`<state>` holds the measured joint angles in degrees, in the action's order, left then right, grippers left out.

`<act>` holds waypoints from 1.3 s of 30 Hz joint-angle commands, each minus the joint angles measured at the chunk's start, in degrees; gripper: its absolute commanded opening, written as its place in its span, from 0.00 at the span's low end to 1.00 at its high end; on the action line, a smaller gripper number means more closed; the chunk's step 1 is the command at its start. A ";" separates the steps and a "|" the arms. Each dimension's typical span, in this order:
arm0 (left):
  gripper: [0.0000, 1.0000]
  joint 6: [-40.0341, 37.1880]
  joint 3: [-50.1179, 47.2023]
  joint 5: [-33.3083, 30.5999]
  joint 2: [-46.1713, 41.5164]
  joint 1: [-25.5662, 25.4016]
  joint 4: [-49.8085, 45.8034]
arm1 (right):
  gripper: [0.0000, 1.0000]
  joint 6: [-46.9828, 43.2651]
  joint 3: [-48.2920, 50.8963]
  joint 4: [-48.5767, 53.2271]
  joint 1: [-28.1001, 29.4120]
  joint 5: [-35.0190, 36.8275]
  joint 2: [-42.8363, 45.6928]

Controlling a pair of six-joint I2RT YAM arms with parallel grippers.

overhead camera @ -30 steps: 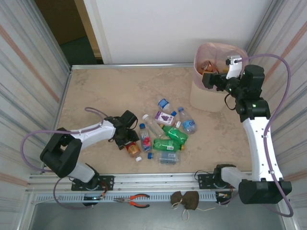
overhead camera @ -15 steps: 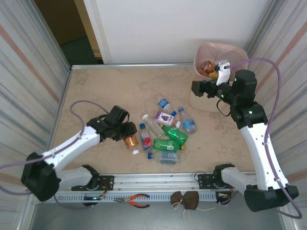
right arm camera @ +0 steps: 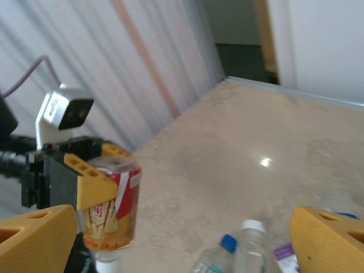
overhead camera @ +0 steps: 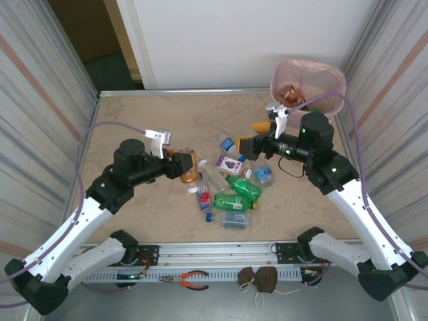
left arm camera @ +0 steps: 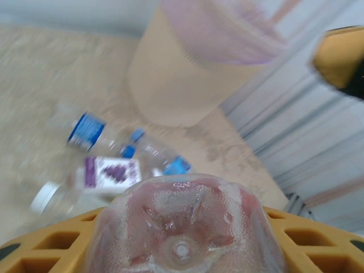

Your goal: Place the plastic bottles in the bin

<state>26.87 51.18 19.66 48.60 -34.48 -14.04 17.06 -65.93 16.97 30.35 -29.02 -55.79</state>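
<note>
My right gripper should grab the bottle's lower half [right arm camera: 111, 232] and bring the orange plastic bottle to the pale-pink bin [overhead camera: 309, 81], because my left gripper is holding it far from there.
My left gripper [overhead camera: 185, 165] is shut on an orange plastic bottle [overhead camera: 188, 167] with a red label, held off the table cap down; its clear base [left arm camera: 182, 224] faces the left wrist camera. The same bottle [right arm camera: 109, 211] hangs in the right wrist view. Several more plastic bottles [overhead camera: 231, 184] lie in a pile at mid-table, with blue, purple and green showing. My right gripper [overhead camera: 253, 136] hovers open over the pile's far side, nothing between its fingers [right arm camera: 330, 242]. The pale-pink bin [overhead camera: 306, 83] stands at the back right with bottles inside.
Corrugated walls close in both sides. The table's metal front rail [overhead camera: 221, 253] runs below the pile. Pliers [overhead camera: 190, 279] and a brown pouch [overhead camera: 257, 279] lie beyond that rail. A purple-labelled bottle [left arm camera: 111, 170] and a blue-labelled one [left arm camera: 85, 128] lie before the bin [left arm camera: 193, 74].
The left gripper closed on the orange bottle and lifted it up and back from the pile's left edge. The right arm swung from the bin leftward to above the pile.
</note>
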 commanded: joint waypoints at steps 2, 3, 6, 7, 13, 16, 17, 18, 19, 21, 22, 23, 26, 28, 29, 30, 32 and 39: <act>0.52 -8.12 3.96 10.71 -1.58 0.15 9.03 | 0.94 1.43 1.65 -6.82 5.75 -4.49 -0.55; 0.52 -8.51 4.46 12.32 -1.49 0.15 10.16 | 0.95 1.23 1.62 -7.49 6.75 -5.02 -1.30; 0.51 -8.39 5.44 16.18 -1.01 0.20 14.09 | 0.95 1.06 1.50 -10.28 10.05 -6.78 -3.64; 0.51 -8.17 5.69 17.63 -0.73 0.20 15.36 | 0.95 0.81 1.41 -11.24 11.16 -7.38 -4.08; 0.50 -6.65 7.72 24.28 1.29 0.19 21.18 | 0.96 0.35 1.27 -17.00 15.86 -10.71 -6.32; 0.50 -6.26 8.66 24.86 2.10 0.20 22.38 | 0.96 -0.07 0.99 -18.04 17.74 -10.72 -7.31; 0.50 -6.33 8.90 25.10 2.26 0.17 22.66 | 0.95 -0.33 0.85 -18.04 18.39 -10.63 -7.64; 0.50 -6.18 9.07 25.47 2.52 0.18 23.28 | 0.94 -0.44 0.66 -17.87 18.85 -10.29 -7.92; 0.50 -6.04 9.12 25.68 2.78 0.20 23.56 | 0.93 -0.45 0.45 -17.77 19.25 -10.07 -8.28; 0.50 -5.89 9.43 26.16 3.22 0.18 24.08 | 0.89 -0.36 0.09 -17.76 19.74 -9.77 -8.80; 0.50 -5.68 9.49 26.62 3.43 0.16 24.61 | 0.86 -0.28 0.01 -17.72 19.96 -9.43 -9.03; 0.50 -5.50 9.62 26.83 3.70 0.20 25.05 | 0.84 -0.20 0.01 -17.76 20.09 -9.16 -9.15; 0.50 -5.33 9.92 27.59 4.25 0.18 25.69 | 0.75 -0.02 -0.16 -17.72 20.28 -9.24 -9.47; 0.50 -5.40 10.02 27.67 4.46 0.13 25.73 | 0.71 -0.10 -0.18 -17.75 20.37 -9.25 -9.48; 0.50 -5.58 10.01 27.71 4.52 0.18 25.73 | 0.69 -0.10 -0.14 -17.83 20.41 -9.22 -9.44; 0.50 -5.65 10.08 27.63 4.54 0.18 25.65 | 0.68 -0.09 -0.31 -17.74 20.37 -9.22 -9.38; 0.50 -5.80 10.04 27.58 4.74 0.18 25.56 | 0.65 -0.26 -0.34 -17.63 20.37 -8.93 -9.36; 0.53 -5.95 9.92 26.77 4.84 0.20 25.64 | 0.58 -0.76 -0.69 -17.24 20.38 -8.77 -9.08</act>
<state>21.02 59.16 45.63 53.47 -34.44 9.28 17.26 -64.62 0.84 50.30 -37.80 -65.34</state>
